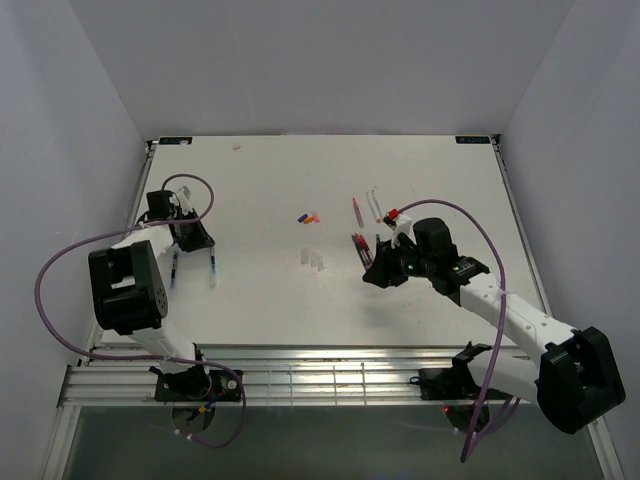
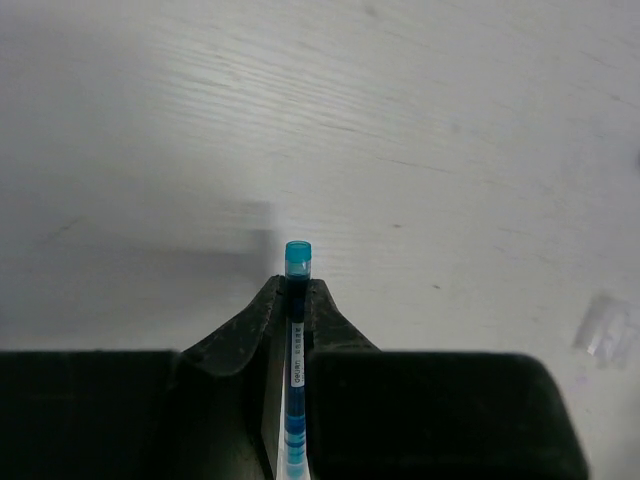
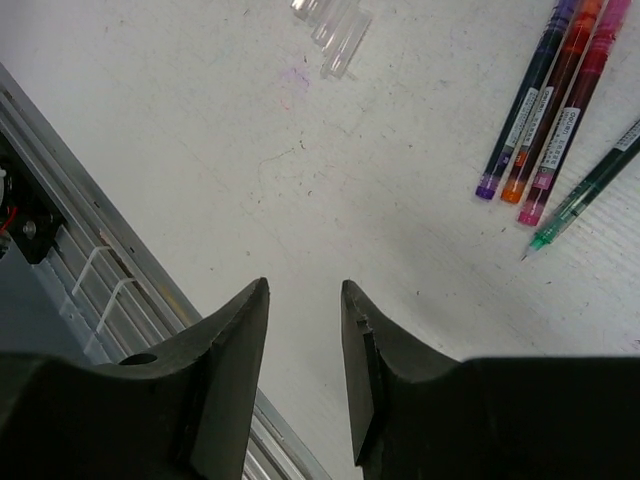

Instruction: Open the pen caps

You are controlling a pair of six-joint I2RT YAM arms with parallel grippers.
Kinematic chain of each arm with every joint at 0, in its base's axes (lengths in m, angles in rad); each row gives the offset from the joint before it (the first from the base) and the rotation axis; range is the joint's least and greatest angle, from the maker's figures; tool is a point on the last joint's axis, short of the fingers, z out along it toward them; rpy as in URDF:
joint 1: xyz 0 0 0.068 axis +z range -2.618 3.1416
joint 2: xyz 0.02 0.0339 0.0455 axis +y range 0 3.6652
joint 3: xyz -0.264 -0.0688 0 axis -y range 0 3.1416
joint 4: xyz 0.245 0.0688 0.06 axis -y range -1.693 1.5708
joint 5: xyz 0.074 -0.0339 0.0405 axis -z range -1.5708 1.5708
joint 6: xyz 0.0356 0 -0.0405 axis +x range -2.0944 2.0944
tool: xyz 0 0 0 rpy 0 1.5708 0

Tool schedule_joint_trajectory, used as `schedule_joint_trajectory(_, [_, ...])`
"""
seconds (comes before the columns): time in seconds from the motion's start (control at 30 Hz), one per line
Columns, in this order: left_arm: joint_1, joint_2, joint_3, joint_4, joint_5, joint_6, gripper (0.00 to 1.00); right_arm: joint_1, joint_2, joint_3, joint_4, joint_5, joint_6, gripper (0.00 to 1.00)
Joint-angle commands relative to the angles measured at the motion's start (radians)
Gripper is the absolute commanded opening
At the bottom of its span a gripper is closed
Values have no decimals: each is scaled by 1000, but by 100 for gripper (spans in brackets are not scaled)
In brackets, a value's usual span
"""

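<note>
My left gripper is holding the blue pen (image 1: 212,266) far from my empty right gripper, which should take it above the translucent caps (image 1: 312,259) before the cap comes off.
My left gripper (image 2: 297,285) is shut on a blue pen (image 2: 296,360) that runs lengthwise between the fingers. The pen's teal end (image 2: 298,258) sticks out past the fingertips, close over the table. In the top view this gripper (image 1: 193,240) is at the far left, with another dark blue pen (image 1: 175,268) beside it. My right gripper (image 3: 305,290) is open and empty above bare table. Three pens with purple, orange and pink ends (image 3: 545,105) and a green pen (image 3: 585,190) lie to its upper right. Pale translucent caps (image 3: 330,25) lie ahead. Blue and orange caps (image 1: 307,216) lie mid-table.
More pens (image 1: 365,208) lie behind the right gripper (image 1: 370,277). A translucent cap (image 2: 608,325) shows at the right of the left wrist view. The metal rail (image 3: 90,270) at the table's near edge is close to the right gripper.
</note>
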Motion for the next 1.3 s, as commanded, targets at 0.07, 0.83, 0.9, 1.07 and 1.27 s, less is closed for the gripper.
schedule_joint_trajectory(0.07, [-67, -203, -48, 78, 318, -129, 0, 0, -31, 86, -41, 10, 35, 50])
schedule_joint_trajectory(0.83, [-557, -528, -298, 526, 368, -657, 0, 186, 259, 138, 597, -158, 493, 59])
schedule_joint_trajectory(0.9, [-573, -528, -306, 532, 363, -663, 0, 212, 282, 149, 621, -145, 500, 59])
schedule_joint_trajectory(1.07, [-598, -533, -323, 555, 360, -683, 0, 249, 325, 175, 631, -125, 502, 59])
schedule_joint_trajectory(1.27, [-616, -528, -331, 562, 365, -691, 0, 255, 348, 171, 680, -112, 519, 55])
